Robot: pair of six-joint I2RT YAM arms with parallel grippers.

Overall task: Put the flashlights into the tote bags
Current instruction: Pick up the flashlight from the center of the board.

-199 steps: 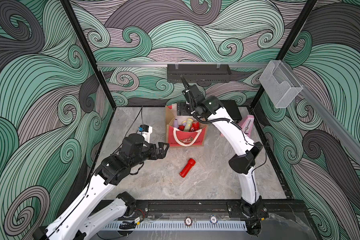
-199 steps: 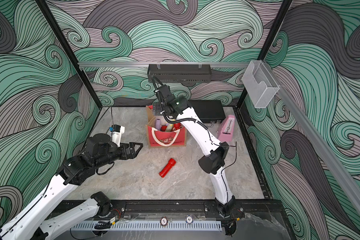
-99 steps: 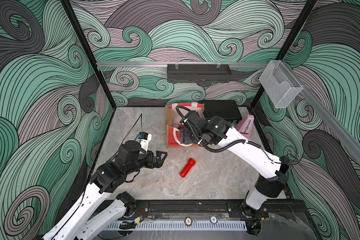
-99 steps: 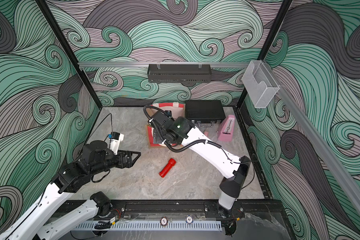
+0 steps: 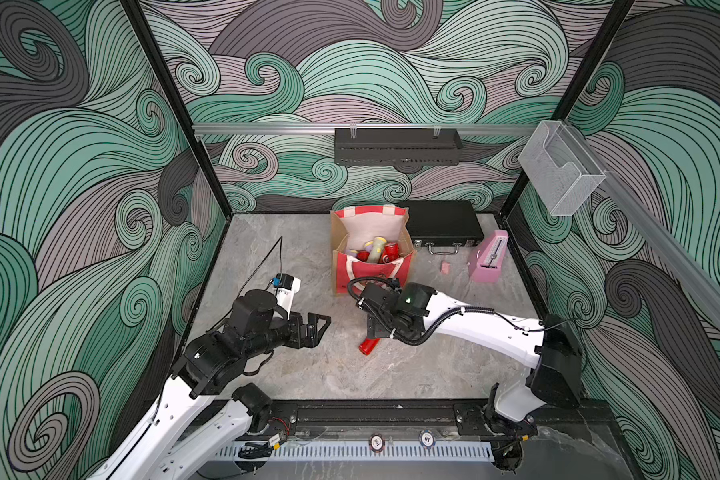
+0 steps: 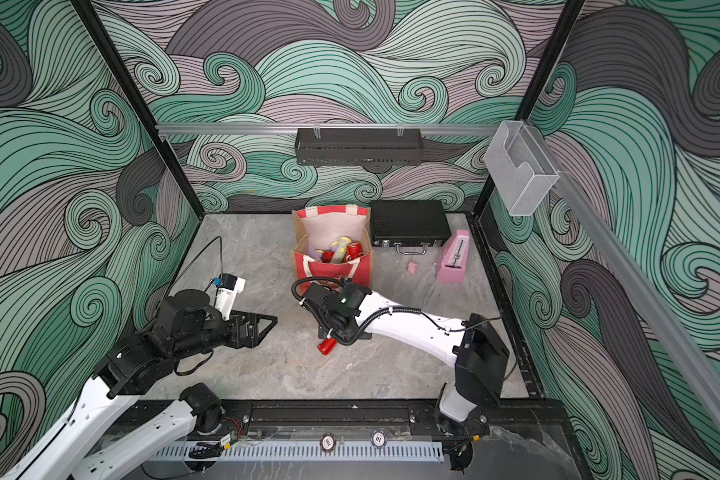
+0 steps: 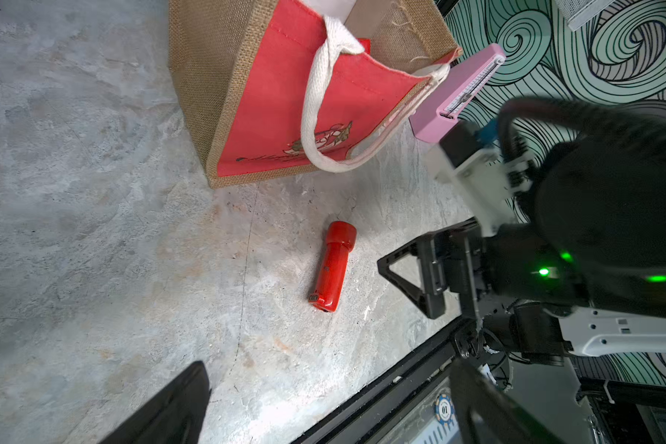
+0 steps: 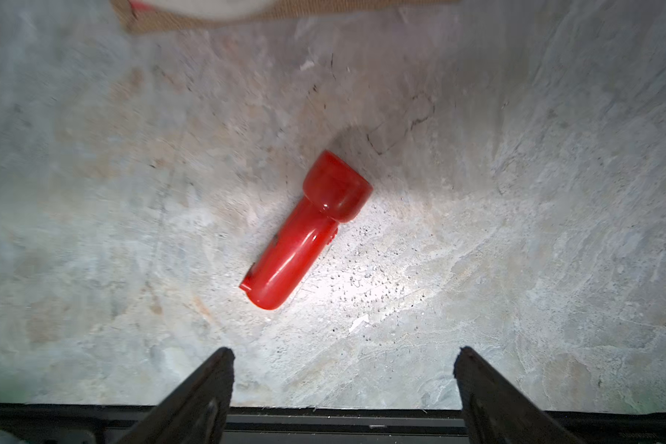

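The red flashlight (image 8: 310,222) lies clear of the tote bag and is narrower than my open fingers, so my right gripper should keep going down and close on its body (image 8: 290,251).
A red flashlight (image 5: 368,346) (image 6: 326,346) lies on the marble table in front of the tote bag (image 5: 346,274) (image 6: 308,272). The bag is red-fronted jute with white handles and stands upright and open, with several flashlights (image 5: 377,250) (image 6: 341,248) inside. My right gripper (image 5: 376,330) (image 8: 343,357) hangs open just above the red flashlight (image 8: 308,230), which lies ahead of its fingers, not between them. My left gripper (image 5: 321,326) (image 7: 331,369) is open and empty, to the left of the red flashlight (image 7: 333,265) and apart from it.
A black hard case (image 5: 443,224) lies behind the bag on the right. A pink metronome (image 5: 489,257) and a small pink scrap (image 5: 445,267) sit near the right wall. A black shelf (image 5: 395,145) and a clear holder (image 5: 558,174) hang on the walls.
My right arm has swung from above the tote bag down and forward to hover over the red flashlight. My left gripper has drawn slightly toward the front edge.
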